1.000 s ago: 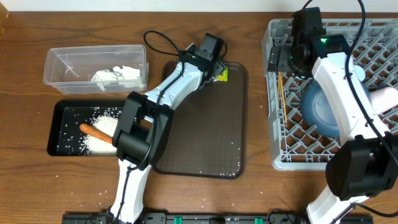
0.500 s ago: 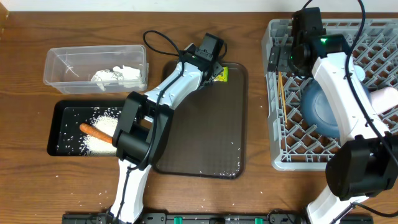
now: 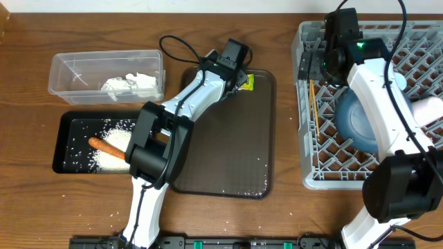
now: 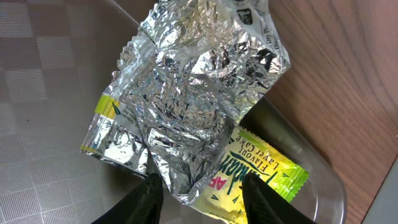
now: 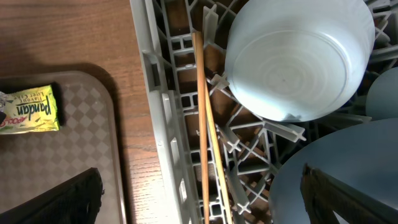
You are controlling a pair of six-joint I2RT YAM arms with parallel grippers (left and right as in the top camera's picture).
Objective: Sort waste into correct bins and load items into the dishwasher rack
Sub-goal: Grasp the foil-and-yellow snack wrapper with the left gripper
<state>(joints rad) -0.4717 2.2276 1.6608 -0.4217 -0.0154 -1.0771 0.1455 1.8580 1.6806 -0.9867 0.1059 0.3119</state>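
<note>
The crumpled silver foil lies partly over the yellow-green packet (image 4: pixel 222 155). My left gripper should open and close where they overlap (image 4: pixel 200 191), then take both together to the clear tub.
My left gripper (image 4: pixel 200 196) is open just above the crumpled silver foil (image 4: pixel 193 106), which lies partly over the yellow-green packet (image 4: pixel 264 171) at the back right corner of the brown tray (image 3: pixel 228 138); the packet shows in the overhead view (image 3: pixel 246 83) and the right wrist view (image 5: pixel 30 111). My right gripper (image 5: pixel 199 199) is open and empty over the grey dishwasher rack (image 3: pixel 308 124). The chopsticks (image 5: pixel 204 130), the small light-blue bowl (image 5: pixel 298 56) and the large blue bowl (image 3: pixel 360 121) lie in the rack. Rice (image 3: pixel 111 155) and the carrot (image 3: pixel 105 146) are in the black bin (image 3: pixel 62 149). Tissue (image 3: pixel 131 84) is in the clear tub (image 3: pixel 62 69).
A whitish cup (image 3: pixel 428 109) sits at the rack's right edge. A few loose rice grains (image 3: pixel 257 178) lie on the tray's front right. The left arm's cable loops over the table behind the tray.
</note>
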